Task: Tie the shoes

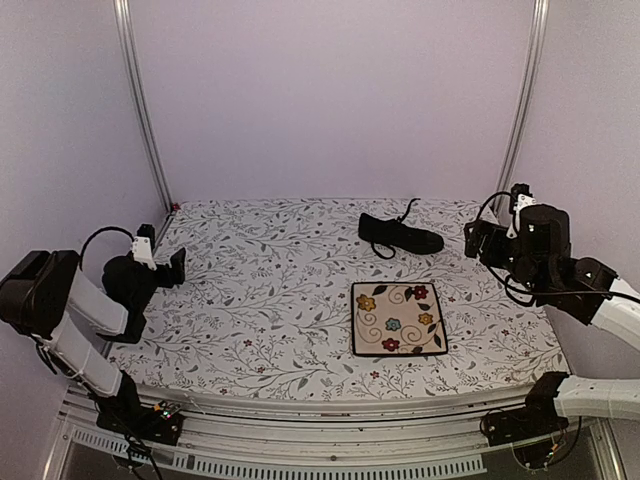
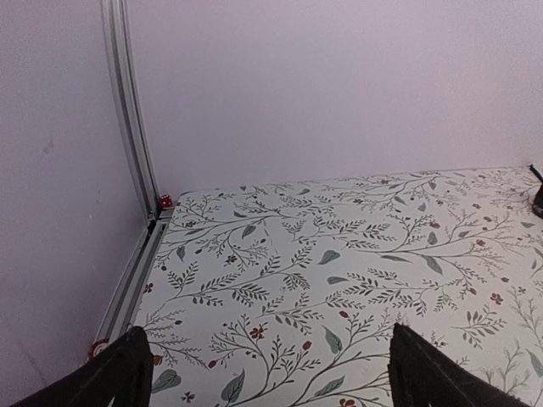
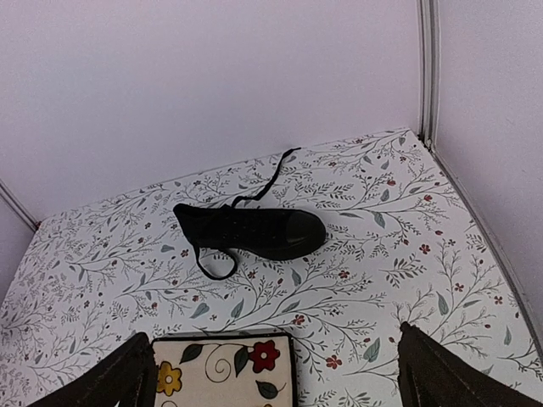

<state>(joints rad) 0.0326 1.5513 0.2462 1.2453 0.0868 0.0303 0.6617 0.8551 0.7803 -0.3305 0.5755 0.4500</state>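
The black shoe point(image 1: 402, 236) is resting on its sole, away from the floral plate. My open right gripper should keep reaching until its fingers close on the laced middle point(image 1: 393, 231).
The black low-top shoe point(image 1: 400, 235) lies on its sole at the back of the table, toe to the right, and also shows in the right wrist view point(image 3: 254, 231). Its thin laces are loose: one trails toward the back wall, one loops in front of the shoe. My left gripper point(image 1: 178, 268) is open and empty at the left side, far from the shoe; its wrist view point(image 2: 276, 381) shows only tablecloth between the fingers. My right gripper point(image 1: 478, 240) is open and empty, right of the shoe's toe and above the table point(image 3: 276, 377).
A square floral plate point(image 1: 398, 318) lies in front of the shoe, toward the near edge, its top edge showing in the right wrist view point(image 3: 221, 373). The floral tablecloth point(image 1: 270, 300) covers the table. Metal frame posts point(image 1: 145, 120) stand at the back corners beside the walls.
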